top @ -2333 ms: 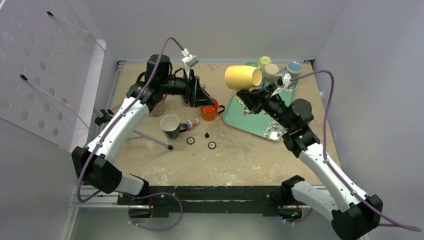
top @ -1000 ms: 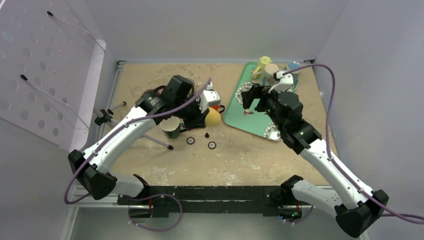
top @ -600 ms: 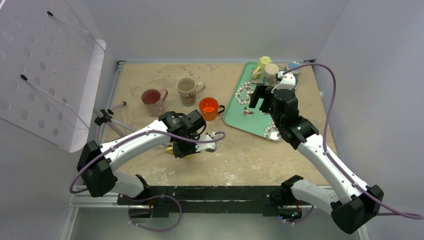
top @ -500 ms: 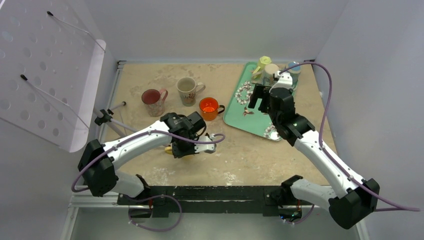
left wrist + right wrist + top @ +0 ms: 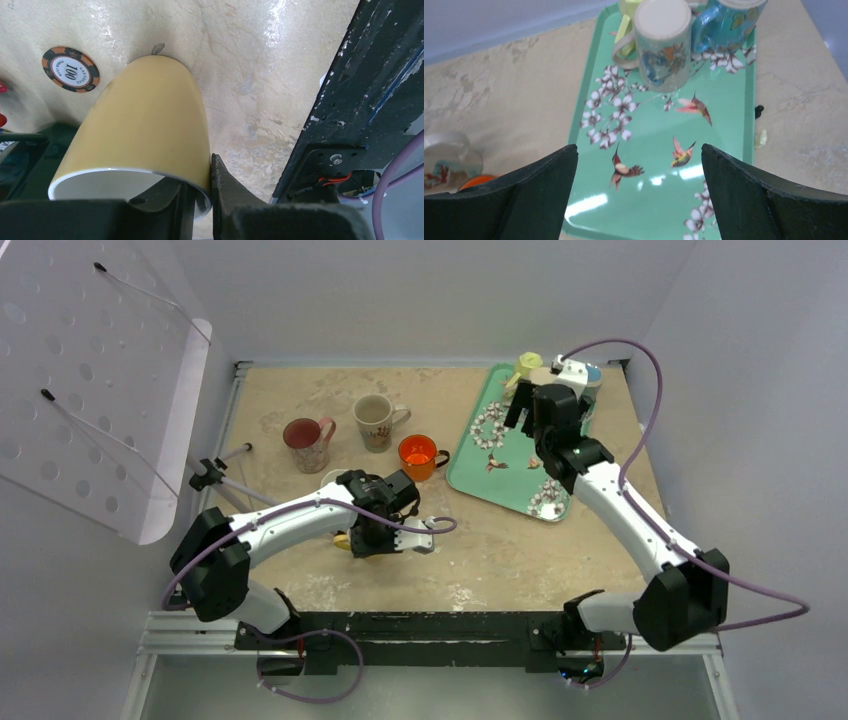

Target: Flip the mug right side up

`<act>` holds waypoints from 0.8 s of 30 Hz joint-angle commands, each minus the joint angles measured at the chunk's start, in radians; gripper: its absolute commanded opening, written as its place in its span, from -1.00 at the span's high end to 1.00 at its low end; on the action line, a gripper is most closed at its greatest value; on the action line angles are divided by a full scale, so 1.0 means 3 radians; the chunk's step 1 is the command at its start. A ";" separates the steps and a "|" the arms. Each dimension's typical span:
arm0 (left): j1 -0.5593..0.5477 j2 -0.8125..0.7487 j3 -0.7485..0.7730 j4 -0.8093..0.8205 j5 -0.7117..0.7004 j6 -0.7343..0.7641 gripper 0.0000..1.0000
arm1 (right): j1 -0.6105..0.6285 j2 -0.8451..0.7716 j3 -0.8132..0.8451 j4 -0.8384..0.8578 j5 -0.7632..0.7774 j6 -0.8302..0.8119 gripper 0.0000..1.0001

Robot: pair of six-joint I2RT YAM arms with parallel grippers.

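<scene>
The robot's right gripper is facing the body of the upside-down cream patterned (image 5: 665,56) mug, so it should go around and grip the mug's handle (image 5: 618,54) before it turns the mug over.
The yellow mug (image 5: 145,120) hangs in my left gripper (image 5: 202,187), which is shut on its rim, one finger inside and one outside. Its white mouth faces the wrist camera and its base points down at the table. From above, only a sliver of the mug (image 5: 343,540) shows under my left gripper (image 5: 356,538), low over the table's front middle. My right gripper (image 5: 639,165) stands open and empty above the green tray (image 5: 724,100). Ahead of it, a cream patterned mug (image 5: 661,40) stands upside down.
A blue mug (image 5: 729,20) and a yellow-green mug (image 5: 626,20) stand at the tray's far end. A pink mug (image 5: 308,440), a cream mug (image 5: 375,420) and an orange mug (image 5: 418,453) stand upright mid-table. A poker chip (image 5: 71,69) lies by the yellow mug. The black frame (image 5: 360,100) runs along the front.
My left arm took the yellow mug from my right gripper and carried it down to the front of the table. My right arm stretched farther back along the tray, its gripper now open.
</scene>
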 commanded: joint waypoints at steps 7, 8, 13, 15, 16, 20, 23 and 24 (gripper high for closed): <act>0.0026 -0.0320 0.0304 -0.0133 0.0204 0.0032 -0.12 | -0.0595 0.1347 0.1491 0.0004 -0.0113 -0.0492 -0.95; 0.0032 -0.0371 0.0356 -0.0178 0.0235 0.0021 -0.15 | -0.0596 0.1499 0.1649 -0.0027 -0.0095 -0.0569 -0.95; 0.0100 -0.0672 0.0634 -0.0382 0.0376 -0.0038 -0.20 | -0.0484 0.2054 0.2287 -0.0014 -0.0534 -0.1657 -0.79; 0.0150 -0.0816 0.0679 -0.0399 0.0386 -0.0041 -0.23 | -0.0378 0.2213 0.2435 -0.0012 -0.0591 -0.2334 -0.85; 0.0167 -0.0882 0.0680 -0.0394 0.0366 -0.0043 -0.25 | -0.0348 0.2305 0.2531 -0.0086 -0.0650 -0.2612 -0.88; 0.0223 -0.1047 0.0659 -0.0398 0.0324 0.0012 -0.28 | -0.0344 0.2866 0.3257 -0.0774 -0.1065 -0.3087 -0.90; 0.0258 -0.0976 0.0660 -0.0400 0.0332 0.0015 -0.28 | -0.0349 0.3360 0.3820 -0.1289 -0.1271 -0.3291 -0.89; 0.0261 -0.0949 0.0655 -0.0394 0.0340 0.0015 -0.28 | -0.0346 0.3537 0.4008 -0.1470 -0.1247 -0.3332 -0.89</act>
